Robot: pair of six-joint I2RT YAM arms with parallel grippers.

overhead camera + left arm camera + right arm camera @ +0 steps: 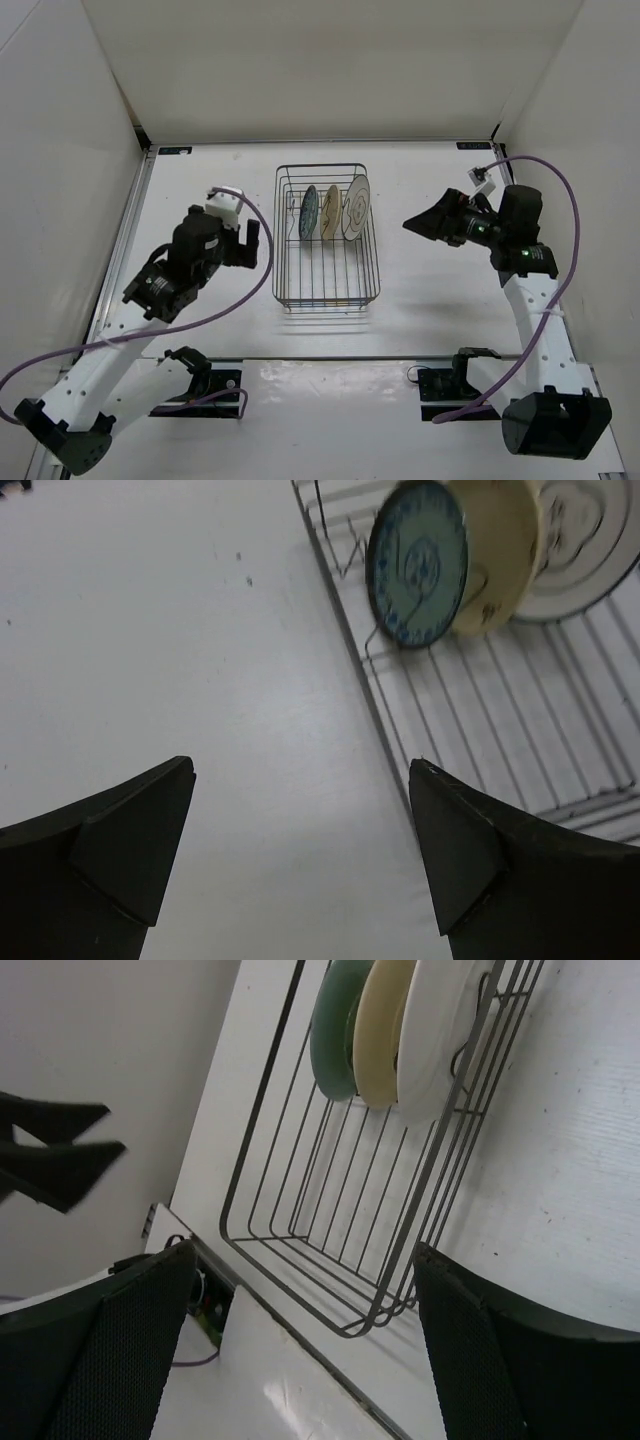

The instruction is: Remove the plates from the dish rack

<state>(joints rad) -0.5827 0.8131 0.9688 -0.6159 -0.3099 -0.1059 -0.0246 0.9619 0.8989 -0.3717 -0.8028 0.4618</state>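
Note:
My open right gripper should keep going, because the white plate's far rim is clear of the cream plate. It should move toward that rim until its fingers are on both sides of the rim.
The dish rack is a dark wire basket in the middle of the table. Three plates stand on edge in a row at its far end: a teal-blue patterned plate, a cream-beige plate and a white plate. My left gripper is open and empty, left of the rack; its wrist view shows the teal plate, cream plate and white plate. My right gripper is open and empty, right of the rack, facing it.
White walls close in the table at the back and both sides. A metal rail crosses the table in front of the rack. Purple cables loop from both arms. The left gripper's fingers show in the right wrist view.

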